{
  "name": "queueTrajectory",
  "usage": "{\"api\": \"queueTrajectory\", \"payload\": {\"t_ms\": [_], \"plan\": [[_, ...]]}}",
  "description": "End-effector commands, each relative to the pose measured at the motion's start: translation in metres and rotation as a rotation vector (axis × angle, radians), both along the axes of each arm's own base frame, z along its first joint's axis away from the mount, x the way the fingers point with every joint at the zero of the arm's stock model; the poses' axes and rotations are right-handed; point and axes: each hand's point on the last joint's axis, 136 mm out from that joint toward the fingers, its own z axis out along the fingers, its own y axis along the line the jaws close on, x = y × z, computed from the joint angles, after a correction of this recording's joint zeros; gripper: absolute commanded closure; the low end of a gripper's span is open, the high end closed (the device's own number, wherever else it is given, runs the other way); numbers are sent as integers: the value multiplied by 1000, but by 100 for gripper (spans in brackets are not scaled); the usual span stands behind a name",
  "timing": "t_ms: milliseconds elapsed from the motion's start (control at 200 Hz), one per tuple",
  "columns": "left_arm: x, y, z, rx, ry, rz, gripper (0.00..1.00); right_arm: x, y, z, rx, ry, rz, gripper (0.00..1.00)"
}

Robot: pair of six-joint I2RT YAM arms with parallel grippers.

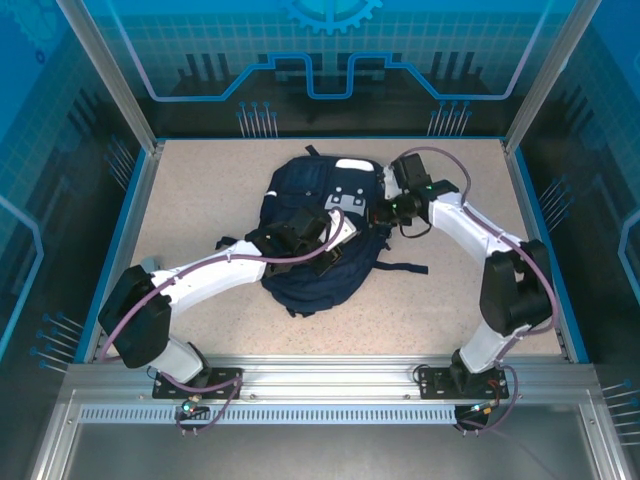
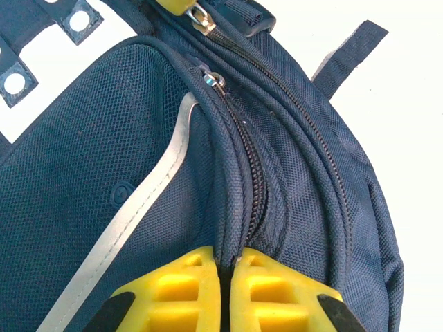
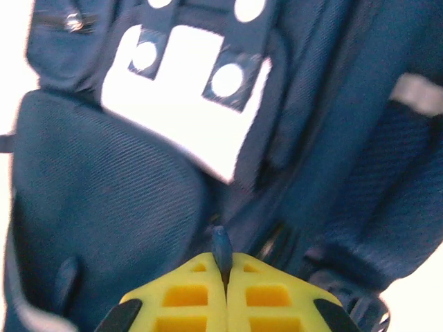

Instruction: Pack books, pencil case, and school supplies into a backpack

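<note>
The backpack's fold [image 2: 232, 225] is held by my left gripper, so my right gripper keeps pulling the blue zipper pull along the outer zipper [image 2: 325, 149] until it gets to that fold.
The navy backpack [image 1: 300, 185] lies flat in the middle of the table, its light grey patch [image 1: 345, 200] facing up. My left gripper [image 1: 322, 232] rests on its middle. In the left wrist view this gripper [image 2: 228, 257] is shut on a fold of backpack [image 2: 83, 152] fabric beside a closed zipper [image 2: 252, 173]. My right gripper [image 1: 380, 212] is at the bag's right side. In the right wrist view it [image 3: 225, 261] is shut on a small blue zipper pull [image 3: 221, 243] of the backpack [image 3: 104, 180]. The books, pencil case and school supplies are hidden or out of view.
A dark strap [image 1: 405, 267] trails from the bag toward the right arm. The speckled beige tabletop [image 1: 200, 190] is bounded by a blue rim [image 1: 135, 215] and a metal rail [image 1: 320, 375] at the near edge.
</note>
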Motion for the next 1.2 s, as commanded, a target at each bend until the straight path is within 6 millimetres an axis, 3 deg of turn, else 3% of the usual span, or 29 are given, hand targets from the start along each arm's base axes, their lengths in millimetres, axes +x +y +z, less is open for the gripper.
{"api": "queueTrajectory", "payload": {"t_ms": [0,215,370,635,660,1036,1196], "plan": [[25,5,17,-79,-65,120,93,-23,33,27,196,-36,140,100],[25,11,21,-121,-60,138,93,-32,28,18,180,-38,151,100],[27,8,22,-142,-44,154,94,-48,41,26,296,-64,219,100],[47,5,28,-253,-10,236,96,-78,46,38,431,-111,263,100],[49,4,29,-267,-5,238,96,-84,46,30,439,-92,261,100],[60,-17,30,-368,57,224,97,-114,80,15,484,-101,344,100],[58,-14,30,-382,63,222,97,-114,71,8,436,-100,302,100]]}}
